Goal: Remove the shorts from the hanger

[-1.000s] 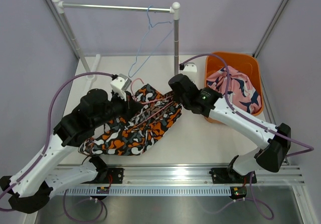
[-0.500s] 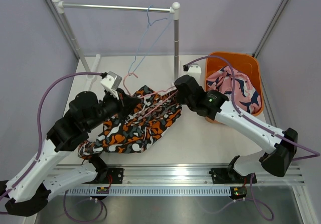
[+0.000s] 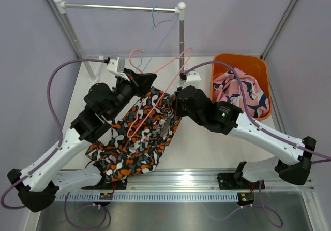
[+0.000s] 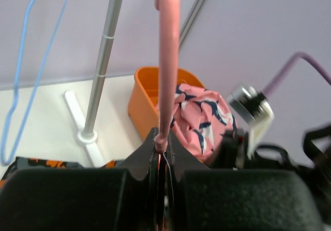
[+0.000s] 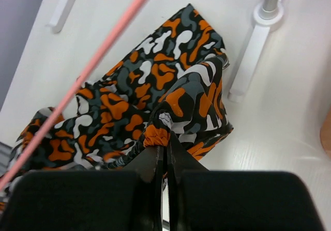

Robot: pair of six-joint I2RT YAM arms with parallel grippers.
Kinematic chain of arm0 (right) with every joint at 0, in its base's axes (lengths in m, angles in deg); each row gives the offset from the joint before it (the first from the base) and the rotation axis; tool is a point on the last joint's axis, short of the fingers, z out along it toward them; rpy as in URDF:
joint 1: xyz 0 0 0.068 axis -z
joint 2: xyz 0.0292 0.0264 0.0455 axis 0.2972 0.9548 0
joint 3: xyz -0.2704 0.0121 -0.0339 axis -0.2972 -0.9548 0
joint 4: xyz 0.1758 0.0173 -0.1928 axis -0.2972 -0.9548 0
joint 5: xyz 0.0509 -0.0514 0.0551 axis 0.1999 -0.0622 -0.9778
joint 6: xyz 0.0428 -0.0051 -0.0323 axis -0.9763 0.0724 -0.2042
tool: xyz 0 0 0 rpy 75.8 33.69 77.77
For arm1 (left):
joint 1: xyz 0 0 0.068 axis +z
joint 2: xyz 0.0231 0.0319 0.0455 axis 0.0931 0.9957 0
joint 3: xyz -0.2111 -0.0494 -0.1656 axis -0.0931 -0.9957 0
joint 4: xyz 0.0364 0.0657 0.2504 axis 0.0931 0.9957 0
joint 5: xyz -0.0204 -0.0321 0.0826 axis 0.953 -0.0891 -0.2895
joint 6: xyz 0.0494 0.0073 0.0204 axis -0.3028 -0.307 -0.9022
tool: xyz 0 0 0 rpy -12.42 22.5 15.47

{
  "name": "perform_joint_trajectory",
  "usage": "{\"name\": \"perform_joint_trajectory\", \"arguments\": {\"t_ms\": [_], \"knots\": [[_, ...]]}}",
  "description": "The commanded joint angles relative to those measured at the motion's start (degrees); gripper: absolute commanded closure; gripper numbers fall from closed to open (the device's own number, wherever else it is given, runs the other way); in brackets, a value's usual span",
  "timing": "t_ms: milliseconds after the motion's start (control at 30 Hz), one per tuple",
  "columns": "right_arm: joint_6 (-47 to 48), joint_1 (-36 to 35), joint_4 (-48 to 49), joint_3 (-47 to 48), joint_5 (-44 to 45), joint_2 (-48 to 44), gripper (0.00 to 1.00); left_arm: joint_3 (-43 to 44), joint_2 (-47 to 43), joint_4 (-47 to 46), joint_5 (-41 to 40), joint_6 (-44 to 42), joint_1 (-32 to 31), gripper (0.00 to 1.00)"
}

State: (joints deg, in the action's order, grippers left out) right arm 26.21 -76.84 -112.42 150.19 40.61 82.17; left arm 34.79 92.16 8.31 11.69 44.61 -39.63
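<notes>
The pink hanger's end [image 3: 190, 49] sticks out over my right gripper. My left gripper should pull the hanger back before the black shorts go into the orange bin [image 3: 239, 61].
The black shorts [image 3: 135, 149] with orange and white blotches lie stretched across the table, with the pink hanger [image 3: 170, 61] free above them. My left gripper [image 3: 146, 79] is shut on the pink hanger's wire [image 4: 168, 60] and holds it raised over the shorts. My right gripper [image 3: 174, 104] is shut on a bunched orange fold of the black shorts [image 5: 155, 86] at their upper edge. The hanger's bar [image 5: 98, 49] crosses the right wrist view. The pink shorts [image 3: 241, 88] with navy and white blotches lie in the orange bin [image 3: 238, 61], also seen in the left wrist view [image 4: 199, 117].
A metal clothes rail [image 3: 119, 6] stands at the back with a blue wire hanger [image 3: 155, 18] hooked on it. Its right post [image 3: 181, 39] and white foot [image 5: 253, 60] stand close beside my right gripper. The orange bin [image 4: 142, 96] stands right of the post.
My left gripper has lifted the pink hanger up and toward the back. The black shorts have been drawn out longer toward the near edge. My right gripper has shifted slightly left, holding the cloth.
</notes>
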Motion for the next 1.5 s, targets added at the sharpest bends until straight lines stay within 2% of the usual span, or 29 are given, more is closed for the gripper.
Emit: {"name": "perform_joint_trajectory", "arguments": {"t_ms": [0,233,333,467,500,667,833,900,1067,1133,1233,1300,1467], "knots": [[1.2,-2.0,-1.5,5.3,2.9,0.2,1.0,5.7,4.5,-11.1,-3.5,1.5,0.0,1.0],[3.7,-0.9,-8.5,13.8,15.2,-3.8,1.0,17.6,6.9,-5.1,-9.9,-3.9,0.0,1.0],[5.6,1.9,-9.7,19.4,18.7,-6.4,1.0,19.1,5.5,-2.3,-12.3,-6.1,0.0,1.0],[11.8,9.6,-8.0,28.2,19.0,-8.2,1.0,19.6,2.0,0.8,-14.3,-8.2,0.0,1.0],[13.8,11.8,-6.5,29.8,20.1,-7.8,1.0,19.7,1.6,1.8,-14.5,-8.4,0.0,1.0],[27.5,14.1,3.4,38.4,28.3,-4.3,1.0,19.1,0.2,3.6,-14.7,-8.8,0.0,1.0],[44.7,17.8,24.0,41.5,34.2,-1.7,1.0,16.0,-0.7,4.0,-14.9,-9.0,0.0,1.0],[47.7,19.6,27.7,46.7,34.9,0.5,1.0,14.4,-1.0,3.8,-14.7,-8.8,0.0,1.0],[53.2,25.7,28.6,62.9,34.5,10.5,1.0,12.6,-1.0,3.3,-14.0,-8.3,0.0,1.0],[57.2,27.5,31.7,66.3,35.6,14.6,1.0,12.1,-0.9,3.1,-13.6,-8.3,0.0,1.0],[57.1,32.8,33.3,72.2,36.2,19.1,1.0,11.8,-0.8,3.3,-13.2,-8.0,0.1,1.0],[54.9,37.5,32.1,72.8,36.3,20.5,1.0,11.5,-0.7,3.6,-12.8,-7.8,0.0,1.0],[37.5,46.7,20.1,74.3,32.8,21.6,1.0,10.9,-0.1,4.4,-12.6,-7.7,0.0,1.0]]}}
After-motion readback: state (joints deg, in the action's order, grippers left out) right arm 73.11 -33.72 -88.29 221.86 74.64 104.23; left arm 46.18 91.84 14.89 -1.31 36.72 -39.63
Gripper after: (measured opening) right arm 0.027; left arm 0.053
